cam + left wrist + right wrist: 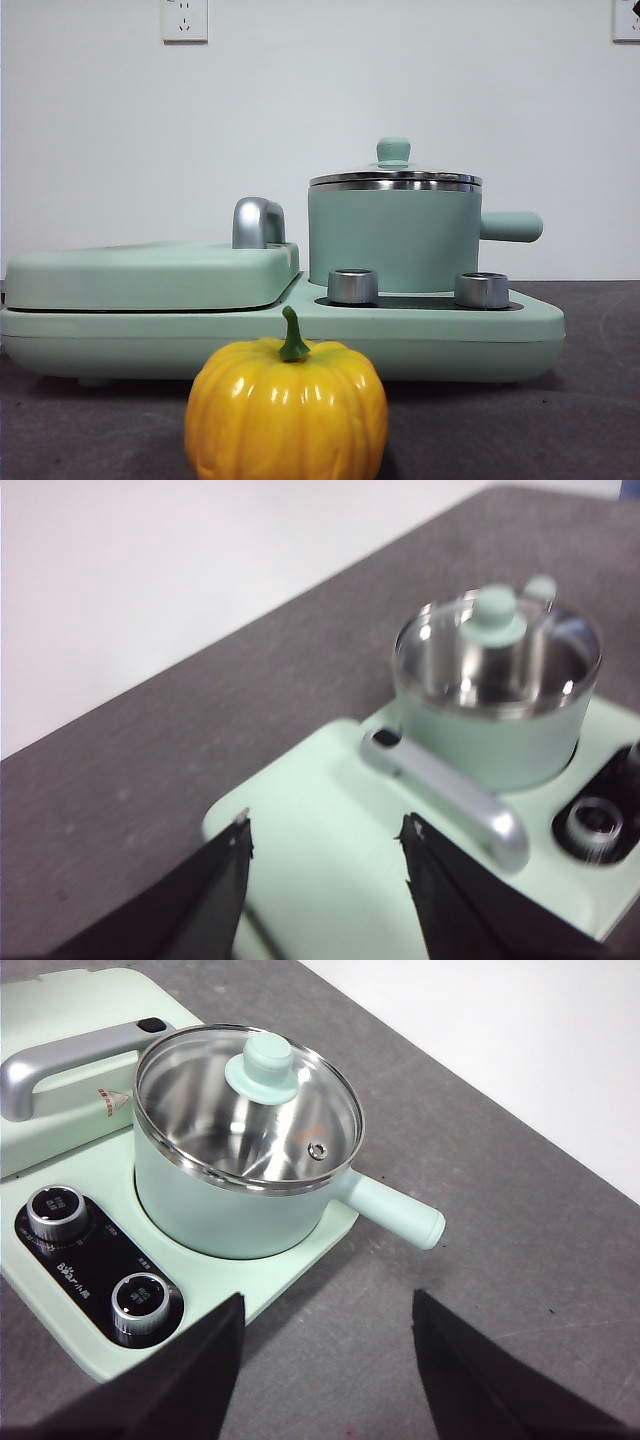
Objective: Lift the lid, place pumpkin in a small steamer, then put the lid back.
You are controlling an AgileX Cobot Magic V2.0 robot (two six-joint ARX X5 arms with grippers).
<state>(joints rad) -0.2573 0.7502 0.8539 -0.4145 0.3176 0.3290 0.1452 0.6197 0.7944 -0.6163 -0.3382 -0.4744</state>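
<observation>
The robot sees only shiny grey through the glass lid [450,668], so it should expect an empty small steamer [394,238] when it lifts the lid by the lid's knob.
The yellow-orange pumpkin [286,410] with a green stem stands on the dark table in front of the cooker, near the front camera. The small steamer [392,238] is a mint-green pot on the cooker's right side, with its stubby handle [510,226] pointing right. The glass lid [395,175] with a mint knob sits closed on it; it also shows in the right wrist view [262,1095] and the left wrist view [495,630]. My left gripper [325,850] is open above the flat griddle cover. My right gripper [328,1320] is open above the table beside the steamer [225,1195]. The pumpkin is hidden from both wrist views.
The mint-green cooker base [150,335] carries a flat griddle cover [150,272] with a silver handle [257,222] on its left half. Two silver dials [352,286] stand before the pot. A white wall is behind, with dark table [520,1250] around.
</observation>
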